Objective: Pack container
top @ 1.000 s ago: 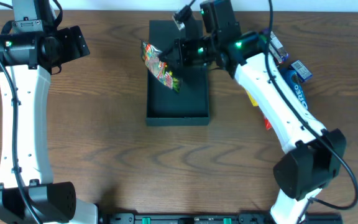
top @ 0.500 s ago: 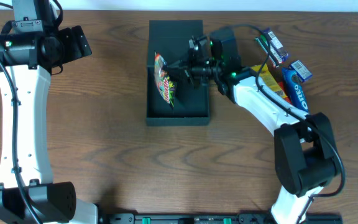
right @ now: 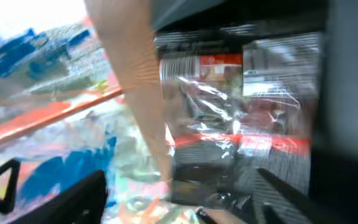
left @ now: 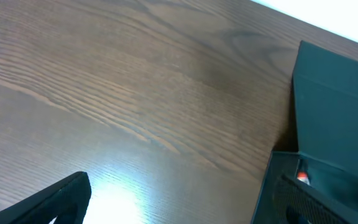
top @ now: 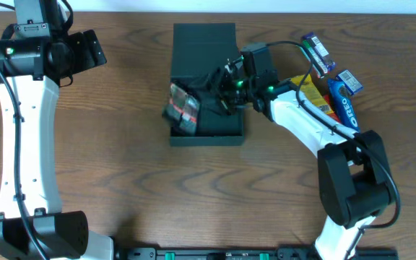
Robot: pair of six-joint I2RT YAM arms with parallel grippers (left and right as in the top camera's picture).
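Note:
The robot's right gripper should move over the packet's barcode end (right: 180, 67) and work it down into the box, because the snack packet's edge sticks out over the box's side.
The container (top: 226, 128) is a dark teal box in mid-table with its lid (top: 204, 40) flipped open toward the back. A snack packet (top: 183, 108) lies blurred in the box's left part, its edge over the left wall. My right gripper (top: 219, 90) hangs open over the box, just right of the packet. In the right wrist view the packet (right: 241, 112) shows a barcode and a red band beyond my spread right gripper (right: 179, 205), with nothing between the fingers. My left gripper (top: 85, 52) is open at the far left; in its wrist view it (left: 179, 211) is over bare wood, the lid (left: 340, 106) to its right.
Several loose snack packets lie right of the box: a yellow one (top: 313, 94), a blue cookie pack (top: 343, 105), a dark bar (top: 316, 54) and a small blue packet (top: 349, 79). The right arm (top: 309, 130) stretches over them. The table's back edge (top: 136, 12) is close behind the lid.
My right gripper has opened and let go of the snack packet. The packet, held upright over the box before, now lies down in the box's left side. The left arm has not moved.

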